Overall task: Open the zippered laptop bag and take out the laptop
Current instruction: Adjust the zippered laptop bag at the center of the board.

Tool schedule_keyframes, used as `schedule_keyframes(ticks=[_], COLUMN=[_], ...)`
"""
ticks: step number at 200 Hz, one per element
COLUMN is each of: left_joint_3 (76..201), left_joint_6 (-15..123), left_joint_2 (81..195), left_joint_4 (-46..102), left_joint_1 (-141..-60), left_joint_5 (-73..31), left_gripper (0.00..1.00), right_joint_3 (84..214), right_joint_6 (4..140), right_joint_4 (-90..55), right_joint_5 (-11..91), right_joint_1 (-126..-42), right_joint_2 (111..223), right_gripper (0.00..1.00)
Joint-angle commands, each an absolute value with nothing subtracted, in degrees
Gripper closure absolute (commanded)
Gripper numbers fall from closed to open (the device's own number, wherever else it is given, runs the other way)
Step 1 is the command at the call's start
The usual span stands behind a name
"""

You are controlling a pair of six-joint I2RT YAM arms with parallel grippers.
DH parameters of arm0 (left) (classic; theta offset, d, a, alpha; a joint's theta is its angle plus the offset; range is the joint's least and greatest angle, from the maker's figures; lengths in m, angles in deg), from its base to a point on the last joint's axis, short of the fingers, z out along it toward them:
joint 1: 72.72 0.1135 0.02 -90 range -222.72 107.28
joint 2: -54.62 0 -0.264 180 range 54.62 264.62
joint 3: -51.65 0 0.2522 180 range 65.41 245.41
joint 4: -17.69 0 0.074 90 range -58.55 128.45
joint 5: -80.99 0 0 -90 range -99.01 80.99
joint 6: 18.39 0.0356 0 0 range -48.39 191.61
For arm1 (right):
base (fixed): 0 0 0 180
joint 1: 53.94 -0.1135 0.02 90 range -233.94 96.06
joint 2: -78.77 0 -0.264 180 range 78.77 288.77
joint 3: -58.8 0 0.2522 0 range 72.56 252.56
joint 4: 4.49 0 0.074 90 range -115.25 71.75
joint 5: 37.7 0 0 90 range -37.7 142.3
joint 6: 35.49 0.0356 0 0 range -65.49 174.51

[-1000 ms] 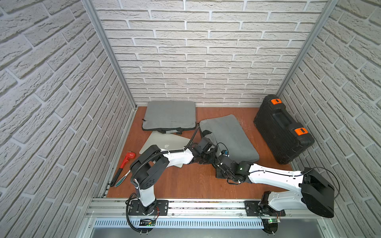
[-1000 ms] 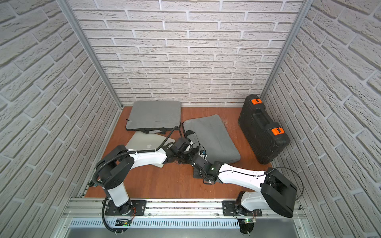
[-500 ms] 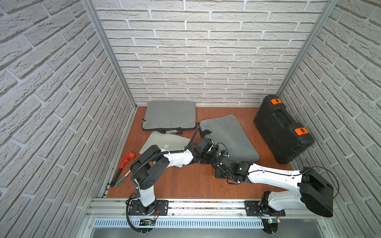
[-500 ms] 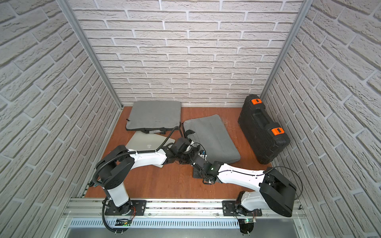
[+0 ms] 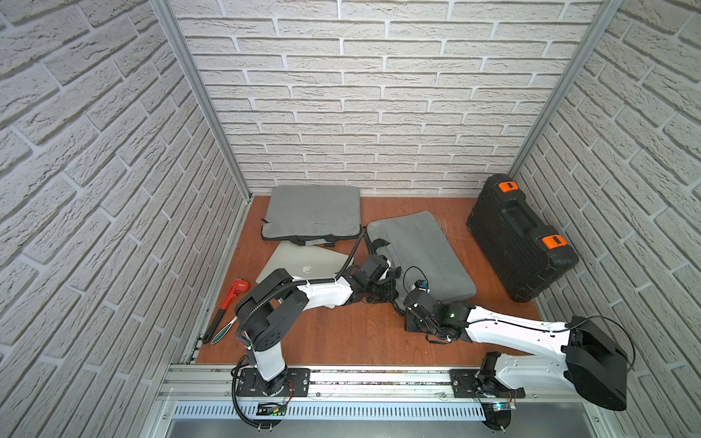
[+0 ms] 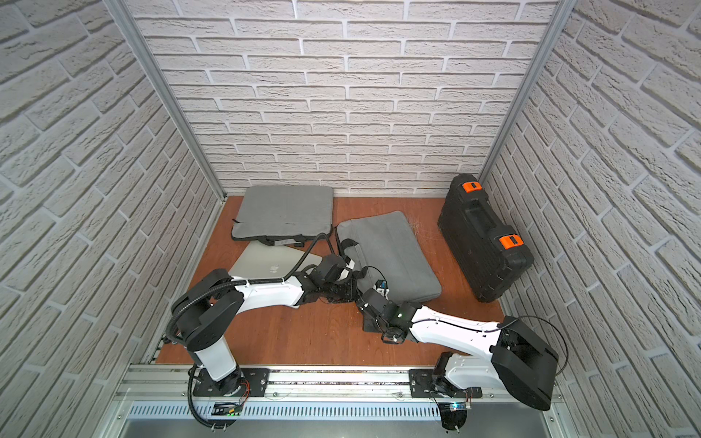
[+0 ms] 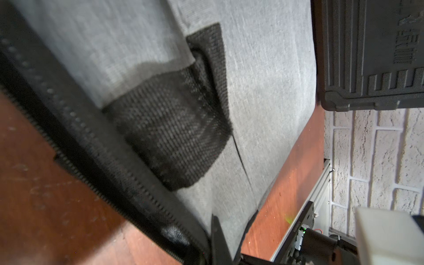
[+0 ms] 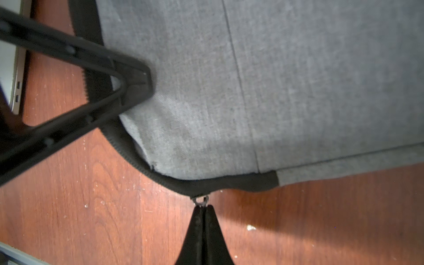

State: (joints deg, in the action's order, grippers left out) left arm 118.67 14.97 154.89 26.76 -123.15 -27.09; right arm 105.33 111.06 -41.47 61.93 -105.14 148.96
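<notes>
My left gripper is holding down the bag's edge behind the zipper pull. My right gripper keeps pulling until the zipper pull reaches the black zipper band's end.
The grey zippered laptop bag lies slanted mid-table in both top views. My right gripper is at its near left corner, shut on the small metal zipper pull. The black zipper band curves round that corner. My left gripper is shut on the bag's edge just beside it; its fingers pinch the fabric in the right wrist view. The bag's black webbing handle lies flat on it. The laptop lies outside the bag.
A second grey bag lies at the back left, with the bare silver laptop in front of it. A black tool case with orange latches stands by the right wall. A red pipe wrench lies along the left wall.
My left gripper has closed onto the bag's edge. The left arm has stayed almost in place, and the right gripper has moved right and towards the front, drawing the zipper pull along.
</notes>
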Motion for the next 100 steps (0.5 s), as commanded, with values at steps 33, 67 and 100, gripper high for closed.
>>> schedule_keyframes(ticks=[33, 67, 100], left_joint_3=[117.11, 116.76, 116.25], left_joint_6=[15.88, 15.95, 16.05], left_joint_2=[152.35, 151.96, 151.42], left_joint_4=[28.08, 28.27, 28.40], left_joint_1=[-122.16, -122.09, -121.72], left_joint_5=[-26.23, -25.84, -25.70], left_gripper=[1.00, 1.00, 1.00], right_joint_3=[103.78, 103.23, 103.14], right_joint_6=[110.05, 110.14, 110.48], right_joint_4=[-47.32, -47.86, -49.77], right_joint_5=[63.92, 64.10, 65.66], right_joint_1=[-102.65, -101.85, -101.15], right_joint_2=[148.13, 147.77, 147.16], right_gripper=[0.94, 0.95, 0.95])
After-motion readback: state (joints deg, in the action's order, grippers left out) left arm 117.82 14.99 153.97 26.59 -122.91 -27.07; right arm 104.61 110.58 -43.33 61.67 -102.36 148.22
